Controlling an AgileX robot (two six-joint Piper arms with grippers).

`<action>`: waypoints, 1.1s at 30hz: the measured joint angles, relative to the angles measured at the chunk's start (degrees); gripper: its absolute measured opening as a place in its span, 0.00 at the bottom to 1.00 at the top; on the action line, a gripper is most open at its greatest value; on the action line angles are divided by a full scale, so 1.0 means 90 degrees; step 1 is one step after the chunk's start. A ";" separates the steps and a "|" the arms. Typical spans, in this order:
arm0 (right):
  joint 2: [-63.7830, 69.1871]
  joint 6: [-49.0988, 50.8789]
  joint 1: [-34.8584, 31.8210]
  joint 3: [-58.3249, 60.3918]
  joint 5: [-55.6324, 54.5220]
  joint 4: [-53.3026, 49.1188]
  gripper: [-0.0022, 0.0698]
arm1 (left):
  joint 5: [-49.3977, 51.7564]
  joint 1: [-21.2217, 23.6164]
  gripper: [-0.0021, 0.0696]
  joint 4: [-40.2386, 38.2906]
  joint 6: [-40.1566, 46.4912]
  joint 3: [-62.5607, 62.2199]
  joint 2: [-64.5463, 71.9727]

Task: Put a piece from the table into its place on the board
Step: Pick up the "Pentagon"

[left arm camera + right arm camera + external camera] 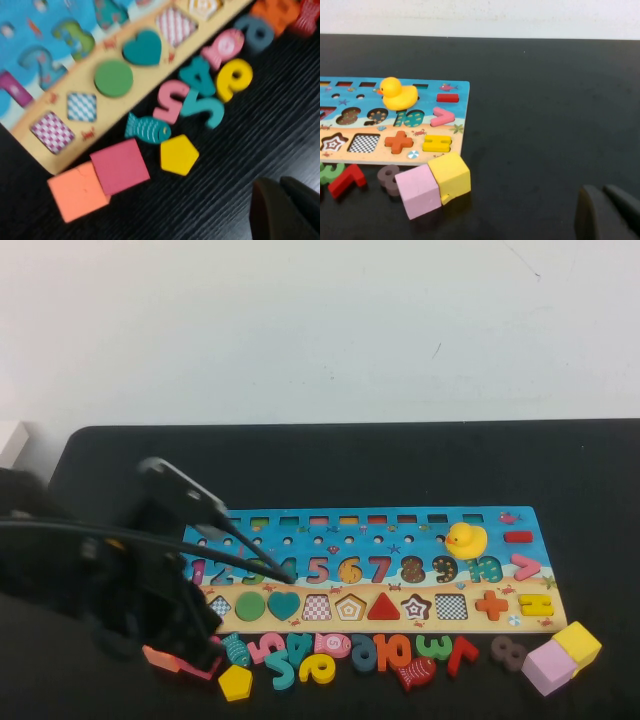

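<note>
A gap (155,163) separates the yellow pentagon piece (236,683) from the pink square, so my left gripper keeps going down toward the yellow pentagon piece until its fingers close on it.
The yellow pentagon piece (236,682) lies flat on the black table (400,460), just in front of the board's left end, beside a pink cube and a teal fish. In the left wrist view the piece (179,154) is apart from my left gripper (282,200), which is shut and empty over bare table. The board (400,525) lies across the table's middle, and its pentagon slot (349,607) is open. My left arm covers the board's left end in the high view. My right gripper (607,210) is shut and empty over bare table, right of the board (427,97).
Loose numbers (330,655) lie along the board's near edge. A pink cube (119,166) and an orange cube (77,190) lie next to the piece. A rubber duck (465,540) sits on the board. A yellow cube (577,643) and a pink cube (548,667) stand at the right.
</note>
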 joint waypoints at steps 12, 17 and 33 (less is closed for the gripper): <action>0.0000 0.0000 0.0000 0.0000 0.0000 0.0000 0.06 | -0.0653 -0.1064 0.14 0.2351 -0.3265 -0.0041 0.1441; 0.0000 0.0000 0.0000 0.0000 0.0000 0.0000 0.06 | -0.0653 -0.1064 0.56 0.2072 -0.3515 -0.0056 0.1993; 0.0000 0.0000 0.0000 0.0000 0.0000 -0.0002 0.06 | -0.1894 -0.1064 0.66 0.1490 -0.4024 -0.0101 0.3149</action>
